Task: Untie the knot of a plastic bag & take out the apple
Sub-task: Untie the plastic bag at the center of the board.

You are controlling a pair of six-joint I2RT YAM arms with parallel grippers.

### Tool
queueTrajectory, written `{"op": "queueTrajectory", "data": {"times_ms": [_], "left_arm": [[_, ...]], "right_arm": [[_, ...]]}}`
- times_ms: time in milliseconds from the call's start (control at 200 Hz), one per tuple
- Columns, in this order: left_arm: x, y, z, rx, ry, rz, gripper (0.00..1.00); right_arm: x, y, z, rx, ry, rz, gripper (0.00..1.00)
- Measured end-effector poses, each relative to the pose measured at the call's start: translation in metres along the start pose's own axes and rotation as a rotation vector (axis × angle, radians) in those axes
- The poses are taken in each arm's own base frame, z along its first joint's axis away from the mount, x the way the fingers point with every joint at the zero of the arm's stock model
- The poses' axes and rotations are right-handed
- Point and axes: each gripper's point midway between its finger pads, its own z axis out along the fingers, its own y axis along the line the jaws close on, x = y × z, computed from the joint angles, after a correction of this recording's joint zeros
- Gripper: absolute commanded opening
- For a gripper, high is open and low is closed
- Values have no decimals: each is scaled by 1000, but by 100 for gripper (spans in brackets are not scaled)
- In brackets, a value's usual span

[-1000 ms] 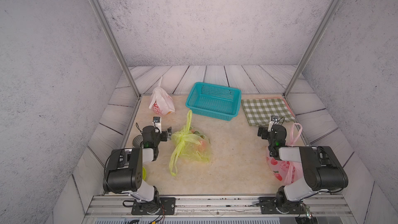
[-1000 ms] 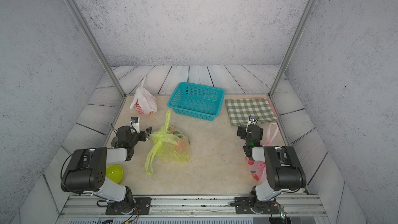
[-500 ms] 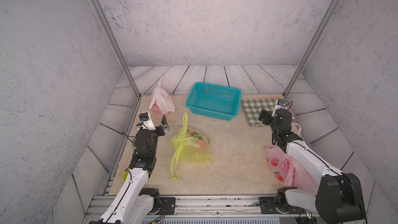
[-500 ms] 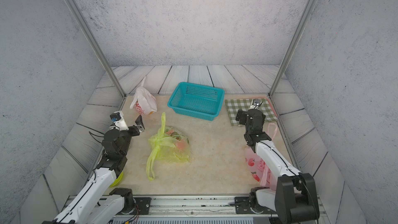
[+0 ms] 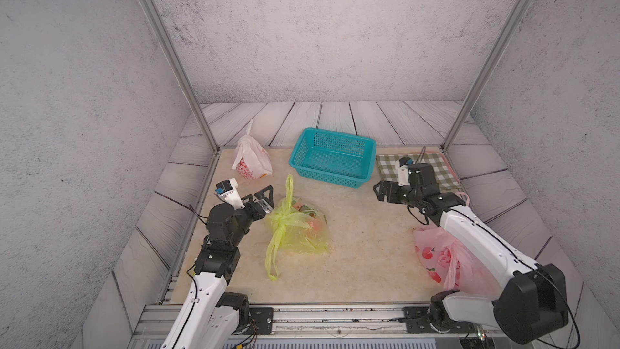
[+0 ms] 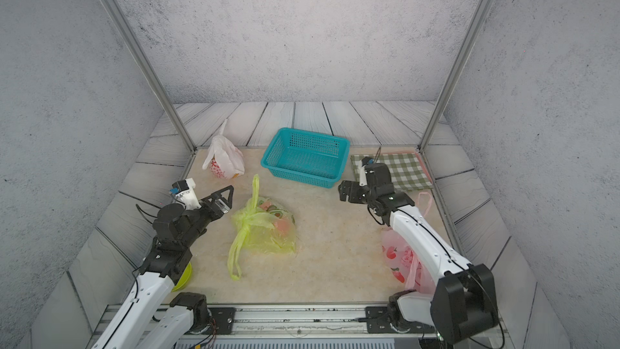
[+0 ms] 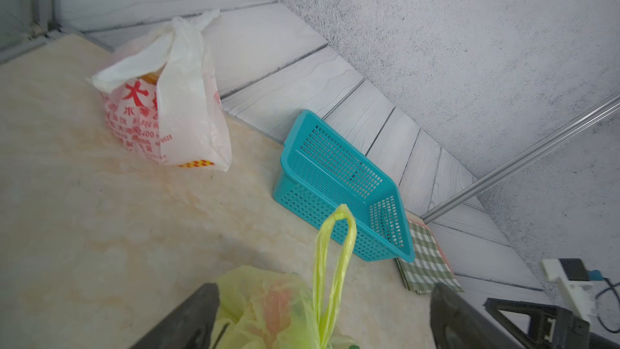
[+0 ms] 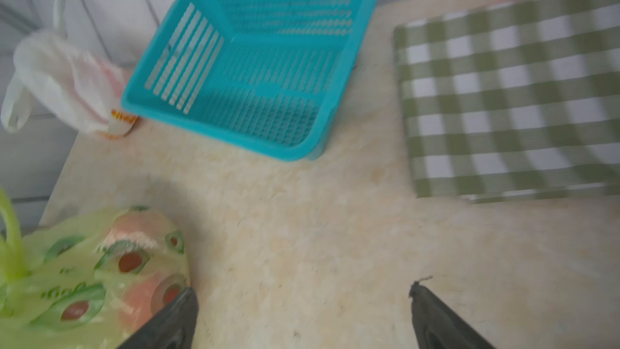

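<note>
My right gripper is open, and the mat is clear up to the yellow-green bag. The gripper should go next toward the knot and close on the film (image 5: 294,221) next to the knot.
A yellow-green see-through plastic bag (image 5: 302,233) lies on the mat left of centre, its knot (image 5: 285,221) on the left side and its long handle loops (image 5: 289,182) trailing front and back. A reddish apple (image 5: 313,224) shows through the film. My left gripper (image 5: 265,200) hovers open just left of the knot; in the left wrist view its gripper (image 7: 323,288) frames the bag (image 7: 268,307). My right gripper (image 5: 380,191) is open over bare mat, well right of the bag. In the right wrist view this gripper (image 8: 302,292) holds nothing and the bag (image 8: 84,263) lies off to one side.
A teal basket (image 5: 333,161) stands behind the bag. A knotted white bag with red print (image 5: 250,159) sits at the back left and a green checked cloth (image 5: 419,166) at the back right. A pink strawberry-print bag (image 5: 446,256) lies under the right arm. A yellow-green round thing (image 6: 183,276) lies under the left arm.
Both arms have unfolded and reached forward. The left gripper moved right, close to the bag's knot; the right gripper swung left off the cloth. Both stayed open.
</note>
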Motion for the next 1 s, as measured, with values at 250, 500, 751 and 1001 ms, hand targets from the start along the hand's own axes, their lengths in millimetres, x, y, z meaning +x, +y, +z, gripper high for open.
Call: {"op": "queueTrajectory", "data": {"times_ms": [250,500,751,1001], "left_arm": [[11,-13,-3,-15,175,-7,99],[28,-9,-13,-37,266,16,99],[46,3,-16,-77,335,9,100],[65,20,-9,-176,482,-14,100]], "right_arm": [[62,81,9,-165,188,-190,99],[93,91,28,-295,252,-25,99],[99,105,38,-357,307,-3,99],[83,135,15,-354,229,-236,99]]}}
